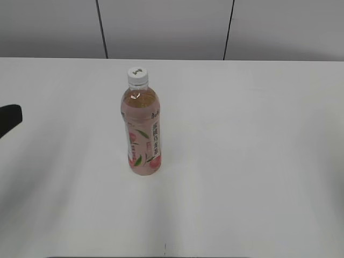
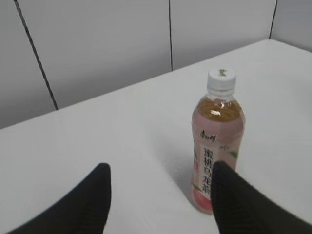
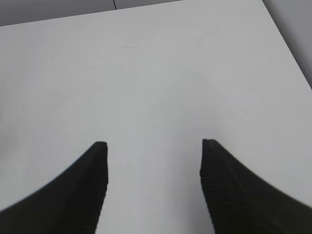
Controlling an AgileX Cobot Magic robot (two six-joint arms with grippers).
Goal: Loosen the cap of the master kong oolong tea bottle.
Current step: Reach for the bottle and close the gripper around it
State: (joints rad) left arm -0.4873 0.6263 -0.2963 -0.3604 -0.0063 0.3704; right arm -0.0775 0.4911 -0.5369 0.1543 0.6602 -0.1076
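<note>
Next, my left gripper centers its open fingers on the bottle's body (image 1: 142, 131) before it moves in to hold it, because the bottle (image 2: 217, 141) stands to one side of the gripper's opening.
The master kong oolong tea bottle (image 1: 143, 131) stands upright near the middle of the white table, amber tea above a pale pink peach label. Its white cap (image 1: 137, 75) sits on top. In the left wrist view the bottle (image 2: 214, 146) and cap (image 2: 222, 81) stand ahead and to the right. My left gripper (image 2: 158, 168) is open and empty; its right finger overlaps the bottle's lower part in the view, apart from it. Only a black tip (image 1: 9, 119) of it shows at the exterior view's left edge. My right gripper (image 3: 153, 144) is open and empty over bare table, out of the exterior view.
The white table (image 1: 258, 161) spreads on all sides of the bottle. A grey panelled wall (image 1: 166, 27) runs behind its far edge. In the right wrist view the table's right edge (image 3: 287, 48) shows.
</note>
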